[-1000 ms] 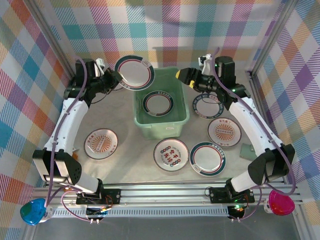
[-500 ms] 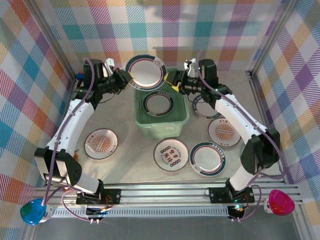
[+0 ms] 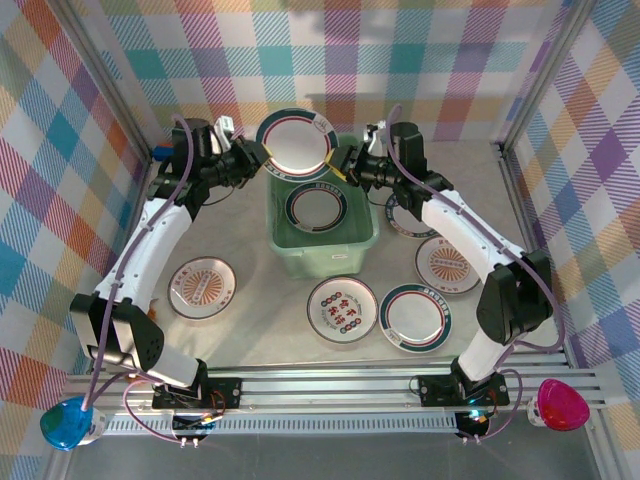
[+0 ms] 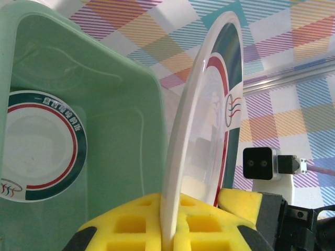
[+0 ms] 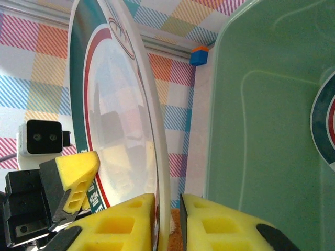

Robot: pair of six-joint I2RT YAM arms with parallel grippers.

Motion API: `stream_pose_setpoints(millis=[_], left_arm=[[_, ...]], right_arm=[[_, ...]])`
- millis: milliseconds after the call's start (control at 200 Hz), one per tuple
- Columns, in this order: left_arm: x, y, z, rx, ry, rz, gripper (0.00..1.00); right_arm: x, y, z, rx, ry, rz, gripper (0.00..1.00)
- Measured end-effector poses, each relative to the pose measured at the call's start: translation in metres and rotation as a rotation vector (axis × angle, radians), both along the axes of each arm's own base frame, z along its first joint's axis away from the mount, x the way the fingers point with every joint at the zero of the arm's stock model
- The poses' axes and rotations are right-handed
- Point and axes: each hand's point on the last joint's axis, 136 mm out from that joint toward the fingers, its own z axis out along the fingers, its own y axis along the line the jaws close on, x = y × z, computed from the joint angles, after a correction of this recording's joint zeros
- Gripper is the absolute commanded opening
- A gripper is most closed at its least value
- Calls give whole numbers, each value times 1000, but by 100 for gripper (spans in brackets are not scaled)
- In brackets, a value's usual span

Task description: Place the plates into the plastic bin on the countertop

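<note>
The plate (image 3: 297,143) is in my left gripper above the bin's back rim, so next my right gripper closes on the opposite rim (image 3: 333,144) and lets the plate down inside.
My left gripper (image 3: 258,155) is shut on the left rim of a white plate (image 3: 295,140) banded in dark green and red. It holds the plate roughly flat, face up, above the back rim of the mint-green plastic bin (image 3: 320,262). In the left wrist view the rim of the plate (image 4: 209,104) is pinched in the left gripper (image 4: 170,209). My right gripper (image 3: 343,163) straddles the opposite rim. In the right wrist view the plate (image 5: 115,104) touches one pad of the right gripper (image 5: 167,206), with a slim gap at the other. A similar plate (image 3: 316,206) lies flat in the bin.
On the beige countertop (image 3: 260,330), orange-centred plates (image 3: 203,287), (image 3: 449,264) lie either side of the bin. A red-patterned plate (image 3: 342,309) and a green-rimmed plate (image 3: 415,316) lie in front. Another plate (image 3: 410,215) sits under the right arm. A small green lid piece (image 3: 497,300) lies far right.
The left arm carried its plate rightward to above the bin's back rim. The right arm swung left to the plate's other edge and its jaws narrowed around that rim.
</note>
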Motion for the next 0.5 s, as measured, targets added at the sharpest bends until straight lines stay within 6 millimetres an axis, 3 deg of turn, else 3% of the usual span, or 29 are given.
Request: stream_pose_setpoints(millis=[130,285,400,500], left_arm=[[1,-4,-4,2,9,-7,1],[1,-4,-4,2,6,-9,15],[0,-6,-4,-4,11,-16,34],[1,-6,-5,1,10,-23,62]], right_arm=[[2,0,0,19,17,-16,9],[3,0,0,37,35,-30,3],[5,-1,-8,39,49,-48,0],[5,1,-14,32,60,-69,0]])
